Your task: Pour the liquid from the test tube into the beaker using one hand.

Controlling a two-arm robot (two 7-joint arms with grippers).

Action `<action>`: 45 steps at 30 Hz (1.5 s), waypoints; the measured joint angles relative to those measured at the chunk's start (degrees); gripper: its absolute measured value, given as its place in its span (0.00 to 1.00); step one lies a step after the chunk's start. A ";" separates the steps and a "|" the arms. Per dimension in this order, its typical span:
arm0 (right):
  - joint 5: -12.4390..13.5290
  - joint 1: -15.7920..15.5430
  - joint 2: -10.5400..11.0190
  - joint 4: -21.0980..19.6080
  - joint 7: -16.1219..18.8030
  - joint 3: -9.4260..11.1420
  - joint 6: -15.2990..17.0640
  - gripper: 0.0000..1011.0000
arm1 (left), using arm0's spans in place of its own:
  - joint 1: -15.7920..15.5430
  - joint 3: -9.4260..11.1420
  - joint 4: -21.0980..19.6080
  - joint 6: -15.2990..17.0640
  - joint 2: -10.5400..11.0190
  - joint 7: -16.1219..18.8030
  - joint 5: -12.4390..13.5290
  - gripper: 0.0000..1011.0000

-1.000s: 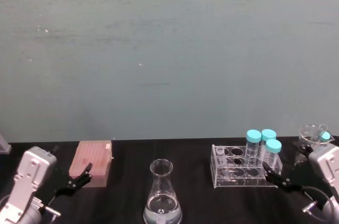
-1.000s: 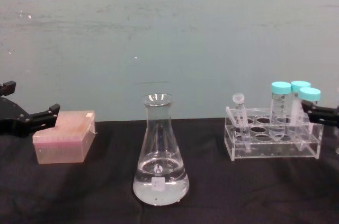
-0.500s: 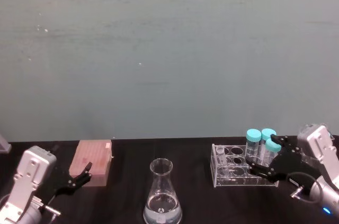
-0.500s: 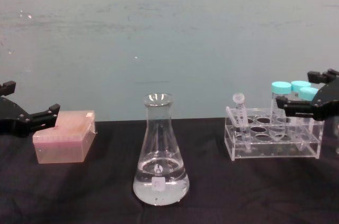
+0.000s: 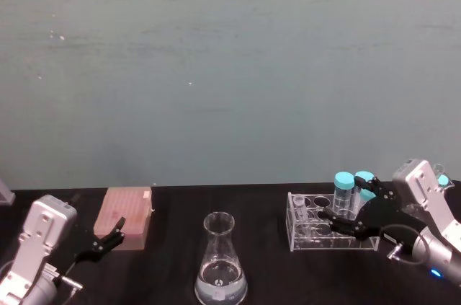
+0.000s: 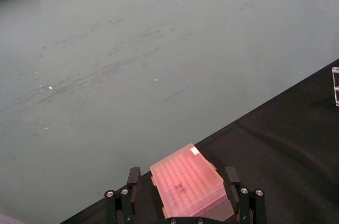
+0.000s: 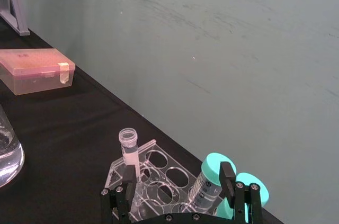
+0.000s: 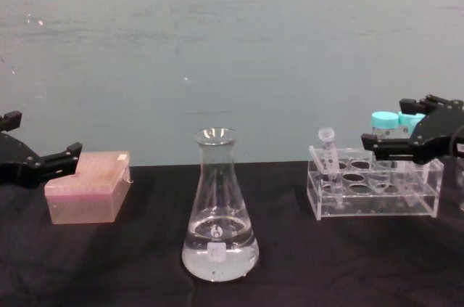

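Note:
My gripper will tip the slim test tube (image 8: 331, 165) over the beaker, and liquid should then flow straight out, because an open rim (image 7: 127, 134) shows at the tube's top.
The test tube (image 8: 328, 159) is slim and clear and stands tilted in the left end of the acrylic rack (image 8: 373, 202); it is also in the right wrist view (image 7: 128, 148) and the head view (image 5: 300, 205). I cannot make out its liquid. My right gripper (image 8: 384, 124) (image 5: 351, 202) (image 7: 177, 181) hovers open above the rack by the teal-capped tubes (image 7: 212, 177), holding nothing. The beaker (image 8: 220, 213) (image 5: 220, 262), a conical flask with clear liquid at its base, stands at centre. Far left, my left gripper (image 8: 43, 133) (image 6: 183, 181) stays open beside the pink box.
A pink tip box (image 8: 88, 187) (image 6: 188, 184) lies at the left on the black table (image 8: 130, 263). A glass vessel (image 5: 426, 179) stands behind the right arm. A teal wall closes off the back. Bare tabletop lies between flask and rack.
My right gripper has risen and moved left, from beside the rack's right end to above the rack near the teal-capped tubes. The left gripper, flask and test tube have stayed put.

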 joint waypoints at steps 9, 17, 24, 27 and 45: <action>-1.46 2.09 -1.55 2.82 2.53 -0.12 -0.49 0.99 | 0.00 0.00 0.00 0.00 0.00 0.00 0.00 0.99; -2.51 3.86 -3.12 5.26 4.87 -0.50 -0.88 0.99 | 0.00 0.00 0.00 0.00 0.00 0.00 0.00 0.99; -3.31 4.99 -4.44 7.08 6.54 -0.55 -0.92 0.99 | 0.00 0.00 0.00 0.00 0.00 0.00 0.00 0.99; -3.61 5.42 -4.94 7.84 7.21 -0.49 -0.92 0.99 | 0.00 0.00 0.00 0.00 0.00 0.00 0.00 0.99; -5.26 7.68 -7.28 12.39 10.08 -0.34 -0.37 0.99 | 0.00 0.00 0.00 0.00 0.00 0.00 0.00 0.99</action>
